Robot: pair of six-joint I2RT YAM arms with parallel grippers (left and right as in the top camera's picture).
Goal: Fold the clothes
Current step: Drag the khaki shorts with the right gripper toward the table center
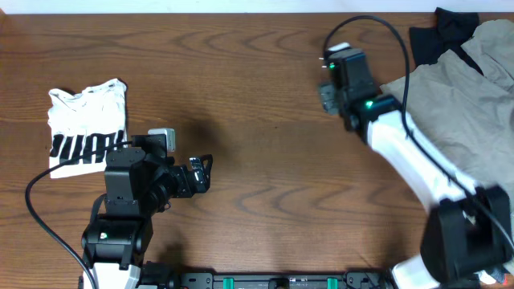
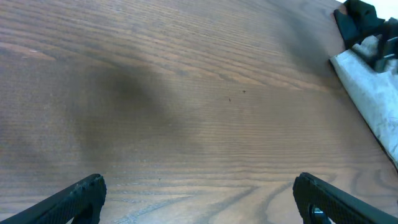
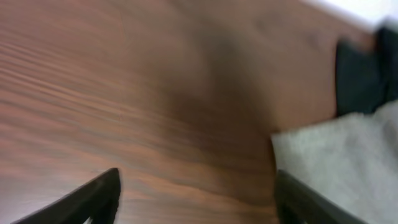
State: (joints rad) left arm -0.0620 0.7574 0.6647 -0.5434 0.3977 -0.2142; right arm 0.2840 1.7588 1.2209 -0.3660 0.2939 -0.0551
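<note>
I can see the khaki-grey shorts' corner sticking out clear of the black garments, so I continue to move my open right gripper toward that corner until its fingers pinch it.
The khaki-grey shorts (image 1: 462,104) lie crumpled at the right side of the table; their edge shows in the left wrist view (image 2: 373,106) and in the right wrist view (image 3: 348,162). My right gripper (image 1: 328,71) is open and empty, above bare wood just left of the shorts; in its own view (image 3: 196,196) the right finger sits at the cloth's edge. My left gripper (image 1: 202,172) is open and empty over bare table at the lower left, far from the shorts; its fingers frame bare wood (image 2: 199,196).
A folded white tee with black bar print (image 1: 87,128) lies at the left. Black garments (image 1: 443,30) lie at the far right corner, also seen in the left wrist view (image 2: 360,22) and the right wrist view (image 3: 364,71).
</note>
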